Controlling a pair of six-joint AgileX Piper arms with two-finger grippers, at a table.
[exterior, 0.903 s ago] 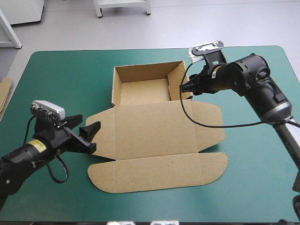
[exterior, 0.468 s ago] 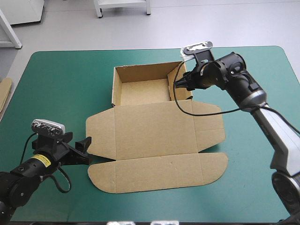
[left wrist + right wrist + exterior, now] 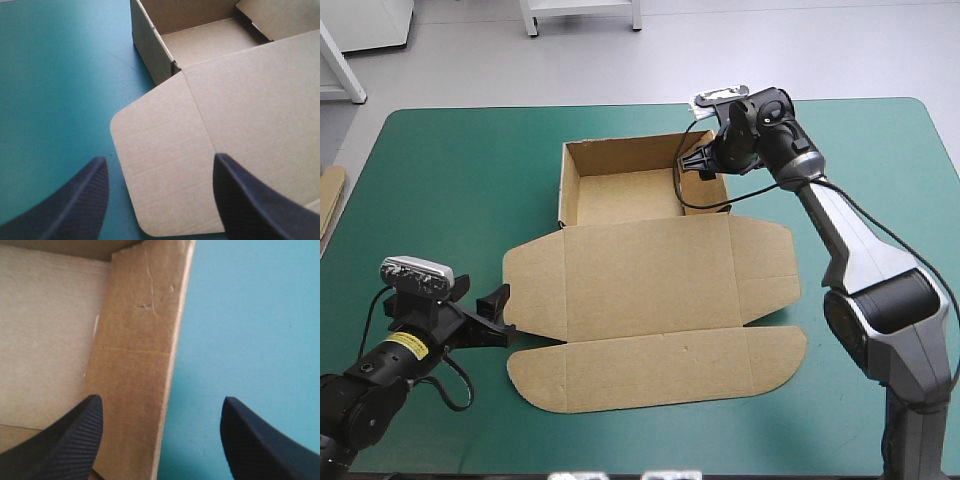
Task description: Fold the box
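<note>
I expect the lid (image 3: 650, 280) to drag along flat and swing round when I pull the tray's upright side, because a crease (image 3: 645, 222) joins the lid to the tray.
The brown box (image 3: 650, 280) lies mid-table with its lid flat toward the front. Its tray (image 3: 625, 190) stands at the back with walls raised. My left gripper (image 3: 498, 305) is open, low at the lid's left side flap (image 3: 165, 150); in the left wrist view the left gripper (image 3: 160, 159) has that flap just ahead between its fingers, with the tray (image 3: 200, 42) farther on. My right gripper (image 3: 692, 165) is open over the tray's right wall. In the right wrist view the right gripper (image 3: 161, 400) straddles this wall (image 3: 140, 340), which leans inward.
An edge of more brown board (image 3: 328, 200) shows at the table's left edge. The teal-green cover (image 3: 450, 170) lies bare to the left of the box, and also to the right of the tray (image 3: 250, 315).
The right gripper has swung left and toward the far edge, onto the tray's right wall. The left gripper first dropped back toward the front left corner, then hardly moved.
</note>
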